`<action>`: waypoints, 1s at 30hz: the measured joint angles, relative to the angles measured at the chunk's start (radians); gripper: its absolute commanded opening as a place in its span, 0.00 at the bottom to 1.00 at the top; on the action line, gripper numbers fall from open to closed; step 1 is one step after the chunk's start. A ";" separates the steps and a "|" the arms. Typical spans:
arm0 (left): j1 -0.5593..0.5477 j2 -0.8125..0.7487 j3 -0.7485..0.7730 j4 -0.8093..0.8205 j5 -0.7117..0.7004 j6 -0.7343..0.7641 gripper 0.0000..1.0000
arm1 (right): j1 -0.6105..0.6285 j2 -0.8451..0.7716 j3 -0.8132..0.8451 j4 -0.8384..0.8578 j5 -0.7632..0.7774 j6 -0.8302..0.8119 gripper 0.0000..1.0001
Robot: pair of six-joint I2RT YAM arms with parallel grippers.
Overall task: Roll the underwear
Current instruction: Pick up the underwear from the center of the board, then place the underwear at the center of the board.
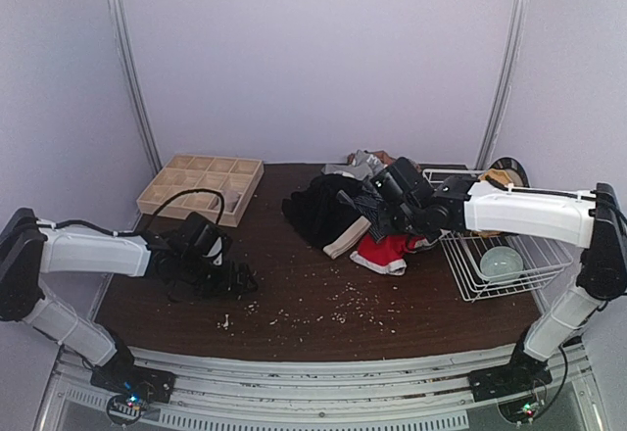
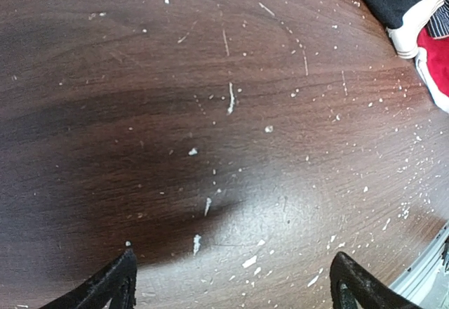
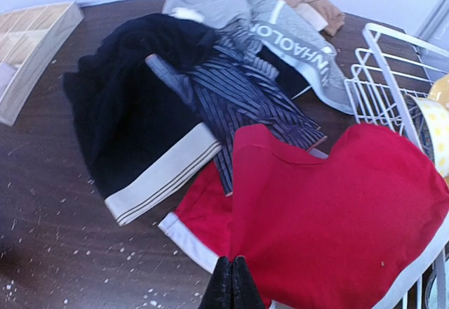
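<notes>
Next, I put the red briefs down in front (image 1: 299, 304) with my right gripper and push the black briefs back first, because the black briefs spread (image 1: 317, 212) into the open middle.
A pile of underwear lies at the back right of the table. The red briefs (image 1: 390, 252) (image 3: 337, 211) with a pale waistband lie in front, with black briefs (image 1: 318, 211) (image 3: 133, 112), dark striped briefs (image 3: 238, 98), grey briefs (image 3: 295, 42) and pale beige briefs (image 3: 309, 3) behind. My right gripper (image 1: 382, 215) (image 3: 231, 270) is shut, pinching a fold of the red briefs at their near edge. My left gripper (image 1: 240, 279) (image 2: 233, 256) is open and empty, low over bare table left of the pile. The red briefs (image 2: 435, 56) show at its view's far right.
A wooden grid tray (image 1: 201, 186) (image 3: 28, 49) stands at the back left. A white wire basket (image 1: 500, 274) (image 3: 379, 77) holding a clear bowl (image 1: 500, 263) stands right of the pile. Pale crumbs are scattered over the dark wooden table (image 1: 323, 304).
</notes>
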 measured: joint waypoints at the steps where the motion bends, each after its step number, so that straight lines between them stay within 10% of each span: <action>1: 0.000 -0.003 0.000 -0.001 0.000 -0.001 0.92 | 0.033 0.000 0.003 0.003 -0.009 -0.005 0.00; 13: 0.000 -0.310 -0.001 -0.086 -0.140 -0.008 0.93 | 0.313 -0.010 0.469 -0.013 -0.122 -0.146 0.00; 30: 0.000 -0.446 -0.060 -0.230 -0.335 -0.031 0.95 | 0.242 0.068 -0.089 0.108 -0.510 -0.113 0.00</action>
